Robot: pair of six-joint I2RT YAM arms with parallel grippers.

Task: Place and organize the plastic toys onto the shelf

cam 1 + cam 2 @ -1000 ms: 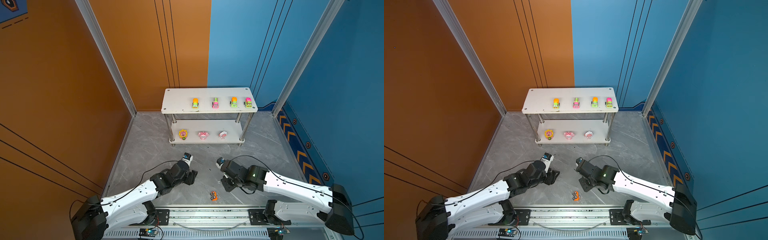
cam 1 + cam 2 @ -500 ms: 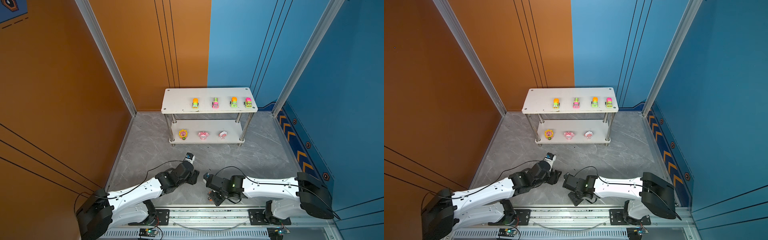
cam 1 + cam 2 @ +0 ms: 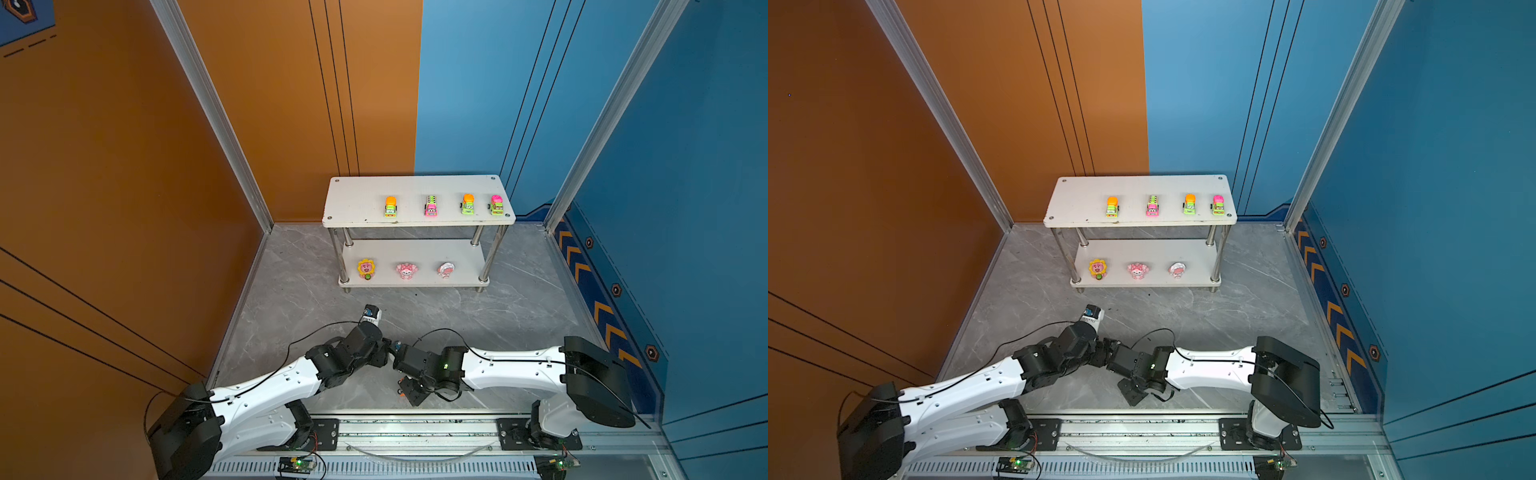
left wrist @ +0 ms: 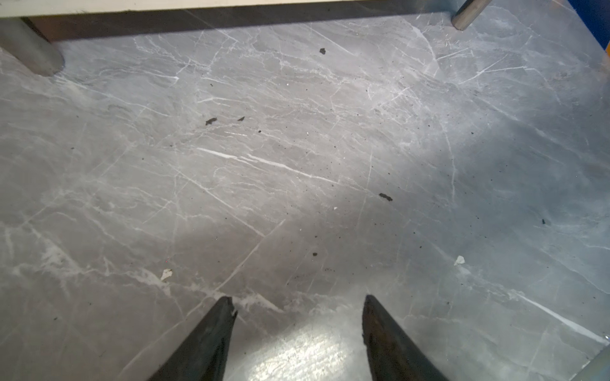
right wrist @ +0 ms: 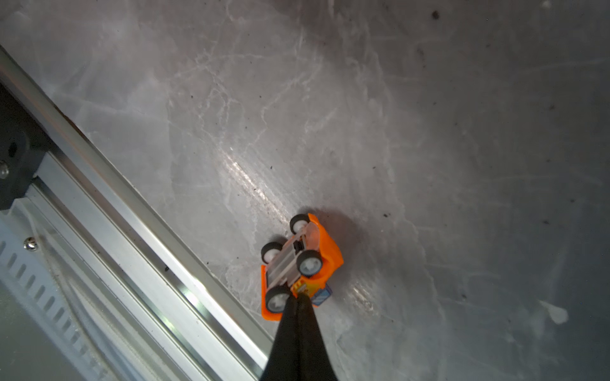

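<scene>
The orange toy car point(image 5: 309, 261) lies wheels up against my right gripper's closed fingers, so next I back that gripper off and then bring it back over the car point(image 5: 293, 269), while my left gripper moves away.
The white two-tier shelf point(image 3: 357, 203) point(image 3: 1079, 203) stands at the back. Several toy cars point(image 3: 390, 206) line its top board and three figurines point(image 3: 406, 270) its lower board. An orange toy car point(image 5: 326, 254) lies tipped over, wheels showing, on the grey floor beside the front rail. My right gripper point(image 5: 298, 298) is shut, its joined tips touching the car's side with nothing between them. In both top views this gripper point(image 3: 411, 395) covers the car almost entirely. My left gripper point(image 4: 298, 301) stands open above bare floor, close to the right wrist.
An aluminium rail point(image 5: 132, 211) point(image 3: 415, 415) runs along the front edge right next to the orange car. Chrome shelf posts point(image 4: 465, 13) rise ahead of the left gripper. Orange and blue walls enclose the floor.
My right arm has swung left and down toward the front rail, bringing its shut gripper onto the orange car. My left arm has barely shifted.
</scene>
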